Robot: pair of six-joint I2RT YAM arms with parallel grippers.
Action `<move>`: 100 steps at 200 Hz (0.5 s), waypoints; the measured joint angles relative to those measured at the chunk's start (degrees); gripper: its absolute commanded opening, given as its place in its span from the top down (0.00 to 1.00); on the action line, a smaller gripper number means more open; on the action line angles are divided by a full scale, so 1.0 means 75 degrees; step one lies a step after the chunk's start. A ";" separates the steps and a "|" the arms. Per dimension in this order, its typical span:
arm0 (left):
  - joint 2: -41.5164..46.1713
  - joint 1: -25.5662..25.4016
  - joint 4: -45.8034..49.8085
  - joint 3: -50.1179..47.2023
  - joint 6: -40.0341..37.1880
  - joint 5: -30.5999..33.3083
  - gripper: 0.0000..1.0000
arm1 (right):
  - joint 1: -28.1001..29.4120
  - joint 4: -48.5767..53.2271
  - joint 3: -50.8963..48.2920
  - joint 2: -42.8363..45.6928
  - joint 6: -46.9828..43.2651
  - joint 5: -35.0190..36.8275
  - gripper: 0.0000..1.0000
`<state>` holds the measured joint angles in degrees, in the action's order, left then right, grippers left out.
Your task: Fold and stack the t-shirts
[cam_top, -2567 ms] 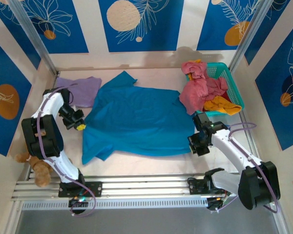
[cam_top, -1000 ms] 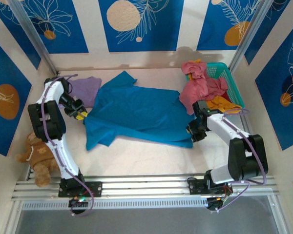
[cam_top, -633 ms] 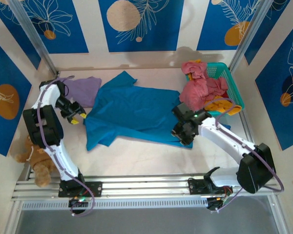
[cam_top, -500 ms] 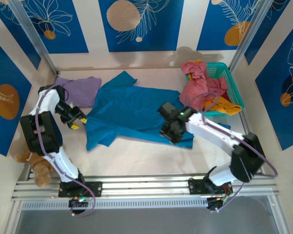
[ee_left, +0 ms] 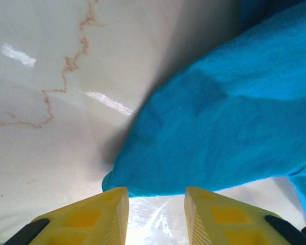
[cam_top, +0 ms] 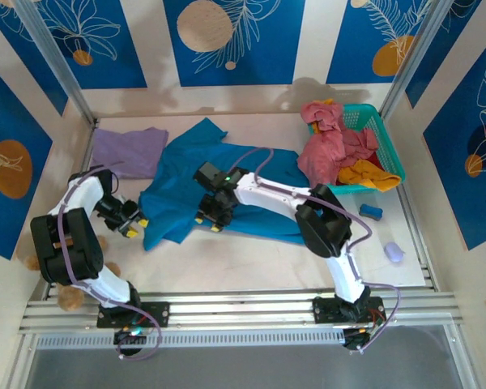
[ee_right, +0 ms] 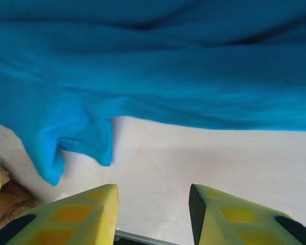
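Observation:
The sleeve's creased end (cam_top: 161, 237) is lying limp beyond the front edge, so the sleeve will fold down flat on the teal-blue t-shirt when I bring it over.
A teal-blue t-shirt (cam_top: 243, 182) lies spread across the middle of the table. My right arm reaches left over it. The right gripper (cam_top: 211, 220) hangs open at the shirt's front edge, above bare table (ee_right: 158, 168), with the hem and a hanging sleeve (ee_right: 76, 135) just ahead. My left gripper (cam_top: 133, 225) is open beside the shirt's lower-left corner. Its fingertips (ee_left: 115, 201) stop just short of the teal edge (ee_left: 209, 148), and nothing is between them. A lavender t-shirt (cam_top: 130, 151) lies at the back left. Pink (cam_top: 332, 144) and orange (cam_top: 368, 173) t-shirts spill from the basket.
The turquoise mesh basket (cam_top: 386, 134) stands at the back right. A brown teddy bear (cam_top: 63, 297) lies by the left arm's base. A small blue object (cam_top: 370, 211) and a small lavender one (cam_top: 394, 252) lie on the right. A metal rail (cam_top: 243, 312) runs along the near edge.
My right gripper has swept left across the teal shirt, from its right edge to its front-left part. The left gripper slid nearer, down the shirt's left side to its corner.

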<state>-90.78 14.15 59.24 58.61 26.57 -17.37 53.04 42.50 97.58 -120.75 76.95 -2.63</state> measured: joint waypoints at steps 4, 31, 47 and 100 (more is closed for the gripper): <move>0.0015 0.0000 -0.0023 -0.0067 0.0026 0.0009 0.67 | 0.0032 -0.0015 0.0105 -0.0085 0.0000 -0.0035 0.59; 0.0012 -0.0003 -0.0105 -0.0469 0.0192 0.0038 0.67 | 0.0256 0.0029 0.0868 -0.0737 -0.0041 -0.0315 0.60; 0.0012 0.0000 -0.0169 -0.0545 0.0256 0.0047 0.67 | 0.0353 0.0044 0.1227 -0.1061 -0.0061 -0.0463 0.60; 0.0012 0.0000 -0.0408 -0.0772 0.0274 0.0064 0.68 | 0.0466 0.0064 0.1626 -0.1647 -0.0087 -0.0915 0.66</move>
<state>-90.70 14.15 56.18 52.82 28.62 -16.88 56.53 42.98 109.78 -133.10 76.29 -9.50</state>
